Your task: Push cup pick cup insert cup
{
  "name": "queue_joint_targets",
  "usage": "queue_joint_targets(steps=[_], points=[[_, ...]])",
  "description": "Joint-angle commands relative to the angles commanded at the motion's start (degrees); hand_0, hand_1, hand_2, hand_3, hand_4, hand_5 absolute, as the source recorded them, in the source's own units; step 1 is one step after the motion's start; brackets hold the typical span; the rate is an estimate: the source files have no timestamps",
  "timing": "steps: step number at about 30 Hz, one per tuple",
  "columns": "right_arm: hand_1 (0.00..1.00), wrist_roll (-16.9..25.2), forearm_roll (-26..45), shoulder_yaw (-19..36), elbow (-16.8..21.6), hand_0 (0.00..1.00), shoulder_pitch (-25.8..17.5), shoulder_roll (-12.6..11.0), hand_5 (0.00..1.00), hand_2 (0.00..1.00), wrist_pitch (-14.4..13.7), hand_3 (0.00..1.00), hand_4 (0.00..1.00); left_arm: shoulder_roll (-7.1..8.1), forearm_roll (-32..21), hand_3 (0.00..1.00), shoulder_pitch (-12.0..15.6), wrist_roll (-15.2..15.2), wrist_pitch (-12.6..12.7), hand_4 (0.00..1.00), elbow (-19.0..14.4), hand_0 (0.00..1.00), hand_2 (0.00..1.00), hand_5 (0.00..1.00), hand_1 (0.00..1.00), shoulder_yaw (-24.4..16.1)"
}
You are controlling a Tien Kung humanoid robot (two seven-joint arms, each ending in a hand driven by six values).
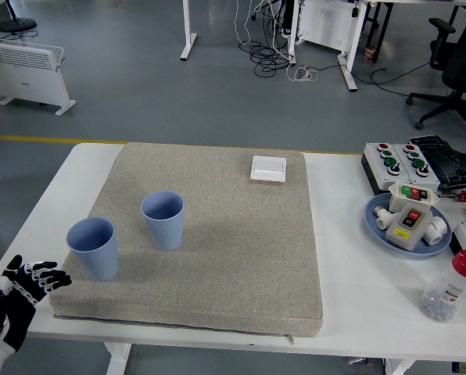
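I expect the farther cup [164, 222] to nest deep with its rim sticking out when I put it in, because the blue cups narrow from wide mouths [91, 233] to smaller bases.
Two blue ribbed cups stand upright on a grey-beige mat [217, 234]. One cup [94, 248] is near the mat's front left corner, the other cup [163, 220] a little behind and to its right, and they stand apart. My left hand [26, 289] comes in at the lower left over the table edge, fingers spread, holding nothing, its fingertips close beside the nearer cup. The right arm is out of view.
A white square switch plate [268, 168] lies at the mat's far right. On the table's right stand a button box [401, 162], a blue plate [374, 221] with a switch box and white parts, and a red-capped bottle [452, 287].
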Motion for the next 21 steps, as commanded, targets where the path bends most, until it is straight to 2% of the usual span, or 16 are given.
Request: queue_joint_targets(steps=[7,10,16,21], points=[[0.657,-0.02,-0.33,0.36,0.0,0.727,0.02,0.19,0.48,0.665,-0.03,0.585,0.132,0.63,2.72,0.51,-2.78,0.1,0.24,0.651,0.81,0.611,0.508,0.998,0.542,3.68],[0.654,-0.04,-0.46,0.43,0.0,0.727,-0.03,0.29,0.482,0.663,-0.03,0.584,0.131,1.41,6.62,0.51,-5.61,0.53,0.5,0.649,1.89,0.615,0.508,0.998,0.542,6.11],[0.654,0.0,-0.31,0.42,0.0,0.727,0.18,0.37,0.482,0.663,-0.03,0.584,0.131,3.25,10.84,0.51,-9.09,1.19,0.56,0.649,3.52,0.615,0.508,0.998,0.542,8.6],[0.654,0.01,-0.01,0.35,0.0,0.727,0.28,0.4,0.485,0.663,0.01,0.583,0.13,3.78,12.81,0.51,-9.71,1.42,0.54,0.648,4.4,0.63,0.507,0.998,0.542,8.54]])
